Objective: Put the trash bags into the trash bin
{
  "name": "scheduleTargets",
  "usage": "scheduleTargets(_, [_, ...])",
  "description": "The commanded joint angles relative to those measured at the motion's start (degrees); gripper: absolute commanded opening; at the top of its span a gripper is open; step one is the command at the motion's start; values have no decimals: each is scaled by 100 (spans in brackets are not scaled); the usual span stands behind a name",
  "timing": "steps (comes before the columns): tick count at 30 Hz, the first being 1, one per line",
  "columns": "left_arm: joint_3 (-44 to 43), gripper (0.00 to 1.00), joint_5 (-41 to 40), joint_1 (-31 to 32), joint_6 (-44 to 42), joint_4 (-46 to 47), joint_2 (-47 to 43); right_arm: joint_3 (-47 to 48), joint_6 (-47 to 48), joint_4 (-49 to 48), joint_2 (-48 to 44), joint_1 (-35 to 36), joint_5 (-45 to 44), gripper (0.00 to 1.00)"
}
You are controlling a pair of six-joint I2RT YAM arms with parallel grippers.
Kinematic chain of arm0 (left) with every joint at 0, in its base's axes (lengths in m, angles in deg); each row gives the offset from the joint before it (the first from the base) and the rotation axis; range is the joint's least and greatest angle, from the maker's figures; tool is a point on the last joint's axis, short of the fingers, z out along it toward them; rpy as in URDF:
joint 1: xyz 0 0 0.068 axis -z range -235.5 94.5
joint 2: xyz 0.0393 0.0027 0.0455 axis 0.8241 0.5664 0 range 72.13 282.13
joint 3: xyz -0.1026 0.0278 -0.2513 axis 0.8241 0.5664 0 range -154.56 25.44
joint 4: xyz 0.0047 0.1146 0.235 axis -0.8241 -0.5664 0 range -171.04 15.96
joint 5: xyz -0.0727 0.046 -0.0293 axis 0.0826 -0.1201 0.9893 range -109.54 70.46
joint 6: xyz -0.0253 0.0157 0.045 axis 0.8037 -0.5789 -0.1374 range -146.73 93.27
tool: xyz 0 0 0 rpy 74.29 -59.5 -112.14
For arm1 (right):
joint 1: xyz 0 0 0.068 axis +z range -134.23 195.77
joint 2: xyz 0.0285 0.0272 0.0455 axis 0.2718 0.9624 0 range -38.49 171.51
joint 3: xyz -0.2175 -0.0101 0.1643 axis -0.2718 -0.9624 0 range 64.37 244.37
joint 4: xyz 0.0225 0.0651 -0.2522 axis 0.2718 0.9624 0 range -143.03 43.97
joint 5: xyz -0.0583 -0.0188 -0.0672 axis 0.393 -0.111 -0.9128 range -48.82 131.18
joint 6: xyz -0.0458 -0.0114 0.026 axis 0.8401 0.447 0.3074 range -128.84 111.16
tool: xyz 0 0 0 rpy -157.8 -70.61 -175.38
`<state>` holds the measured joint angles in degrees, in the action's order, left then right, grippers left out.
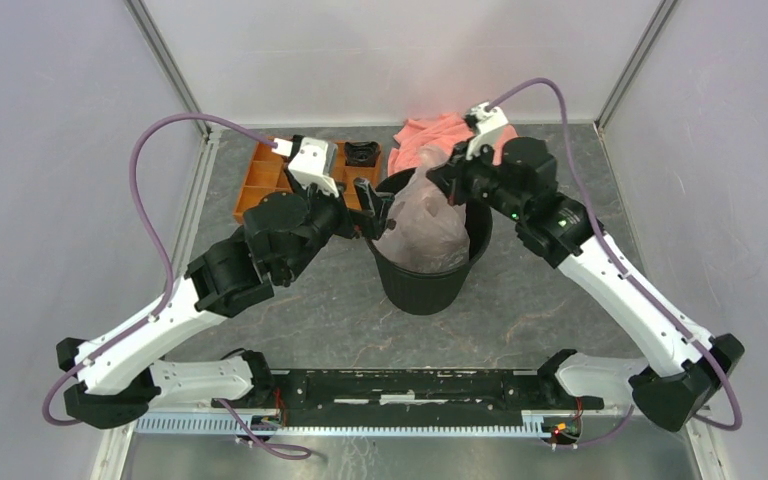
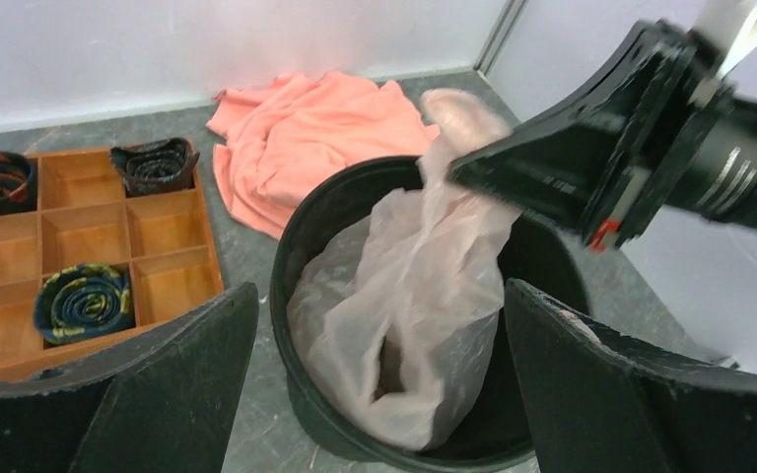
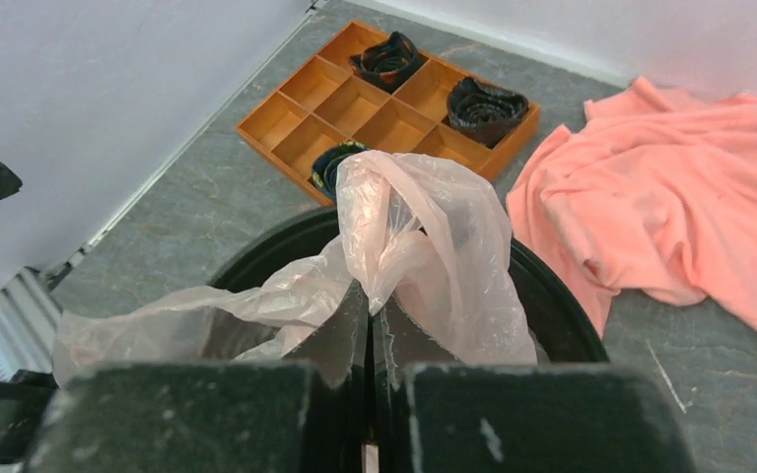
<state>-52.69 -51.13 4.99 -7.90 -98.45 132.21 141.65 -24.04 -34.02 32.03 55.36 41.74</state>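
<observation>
Next, my left gripper takes the film [image 1: 431, 157] above the fingers and spreads the bag across the bin, because the trash bag's upper part [image 3: 384, 261] is bunched up in my right gripper.
The pale pink translucent trash bag [image 1: 425, 215] hangs into the round black trash bin [image 1: 430, 285] at the table's middle. My right gripper [image 1: 447, 175] is shut on the bag's upper part above the bin's far rim; in the right wrist view the film [image 3: 424, 236] bunches over the closed fingertips [image 3: 350, 320]. My left gripper [image 1: 378, 205] is open and empty at the bin's left rim. In the left wrist view the bag [image 2: 404, 296] drapes inside the bin [image 2: 301, 232] between my spread fingers [image 2: 158, 384].
An orange compartment tray [image 1: 260, 180] with rolled dark ties stands at the back left. A salmon-orange cloth garment [image 1: 425, 140] lies behind the bin. Grey walls close in the table on the sides and at the back.
</observation>
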Motion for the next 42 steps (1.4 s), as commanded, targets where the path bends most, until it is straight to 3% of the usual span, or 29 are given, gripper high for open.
scheduleTargets(1, [258,100,-26,7,271,-88,-233,-586,-555,-928,-528,-898,2304,0])
scheduleTargets(4, [318,100,258,4,513,-154,-14,-709,-709,-1151,-714,-1377,2656,1])
scheduleTargets(8, [146,77,642,2,820,-299,487,-634,-818,-1164,-543,-1794,3297,0])
scheduleTargets(11, [335,69,1182,2,1018,1,688,-564,-938,-1377,-277,-1813,3993,0])
scheduleTargets(16, [719,55,1961,19,1695,442,838,-468,-1220,-1992,-35,-1811,4227,0])
scheduleTargets(19, [780,57,2046,35,1790,502,792,-224,-1187,-1926,201,-1807,4571,0])
scheduleTargets(26, [170,91,1177,32,996,-171,246,-197,-284,-1183,147,-1809,4938,1])
scheduleTargets(29, [-396,99,1018,8,951,-466,295,-337,-150,-1281,24,-1799,5056,1])
scheduleTargets(33, [-1151,98,892,-99,1355,-777,638,-469,-274,-1516,-38,-1733,5054,1])
scheduleTargets(39, [-1596,81,666,-307,1625,-717,1061,-564,-344,-1596,-74,-1673,4897,1])
scheduleTargets(42, [-1644,77,980,-587,1737,-490,1236,-558,-360,-1595,-90,-1625,4863,1])
